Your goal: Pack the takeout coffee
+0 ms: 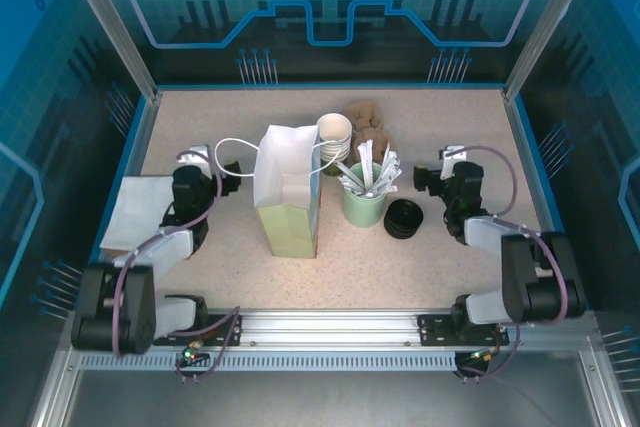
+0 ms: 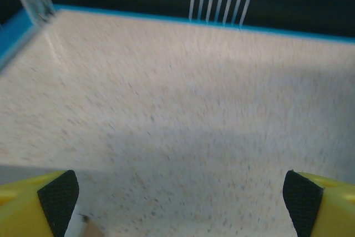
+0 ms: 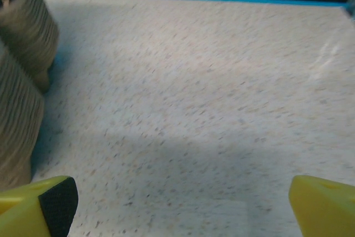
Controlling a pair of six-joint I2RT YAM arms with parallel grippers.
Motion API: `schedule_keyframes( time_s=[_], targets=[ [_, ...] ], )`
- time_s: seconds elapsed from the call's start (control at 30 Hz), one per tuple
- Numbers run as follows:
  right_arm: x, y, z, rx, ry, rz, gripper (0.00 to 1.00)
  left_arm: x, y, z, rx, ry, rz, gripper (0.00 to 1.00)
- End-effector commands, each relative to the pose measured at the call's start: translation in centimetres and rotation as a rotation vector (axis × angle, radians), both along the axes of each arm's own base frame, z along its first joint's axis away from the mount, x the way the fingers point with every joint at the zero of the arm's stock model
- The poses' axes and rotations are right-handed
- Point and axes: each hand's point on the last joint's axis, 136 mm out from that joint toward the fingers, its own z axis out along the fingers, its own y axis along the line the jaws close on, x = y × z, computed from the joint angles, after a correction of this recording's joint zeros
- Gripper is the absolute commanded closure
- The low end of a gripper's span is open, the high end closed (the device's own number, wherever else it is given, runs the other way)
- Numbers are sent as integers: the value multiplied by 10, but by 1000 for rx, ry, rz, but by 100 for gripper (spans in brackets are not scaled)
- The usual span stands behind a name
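Observation:
The paper bag (image 1: 288, 185) stands open with its rim free beside my left gripper, so I should keep moving toward that rim (image 1: 259, 165) until my fingers straddle it and close.
A cup with a white rim and inside (image 1: 335, 131) stands behind the paper bag (image 1: 288, 192). Its white wall is mostly hidden, and it is the top of a stack. A stack of black lids (image 1: 403, 218) lies right of centre. My left gripper (image 1: 228, 169) hovers left of the bag by its white handle. In the left wrist view the gripper (image 2: 180, 203) is open over bare tabletop. My right gripper (image 1: 422, 182) sits right of the lids. The right wrist view shows it (image 3: 183, 209) open, nothing between its fingers.
A pale-green cup full of white packets (image 1: 365, 197) stands right of the bag. Brown ribbed sleeves (image 1: 371, 119) lie behind it and appear as sleeves (image 3: 22, 54) in the right wrist view. White napkins (image 1: 135, 212) lie at the left edge. Blue rails border the table.

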Motion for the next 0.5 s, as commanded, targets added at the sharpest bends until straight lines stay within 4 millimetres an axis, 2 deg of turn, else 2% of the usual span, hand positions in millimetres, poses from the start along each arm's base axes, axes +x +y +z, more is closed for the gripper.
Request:
schedule_keyframes(
  time_s=[0.0, 0.2, 0.27, 0.4, 0.47],
  targets=[
    [-11, -22, 34, 42, -19, -117, 0, -24, 26, 24, -48, 44, 145, 1],
    [-43, -15, 75, 109, 79, -102, 0, -74, 41, 64, -194, 158, 290, 1],
    [-57, -13, 89, 136, 115, -109, 0, -87, 33, 79, -232, 223, 270, 1],
    [-85, -11, 118, 189, 166, -126, 0, -115, 4, 112, -317, 369, 160, 2],
    [-94, -6, 135, 218, 167, -110, 0, -128, -9, 135, -351, 408, 99, 7]
  ],
)
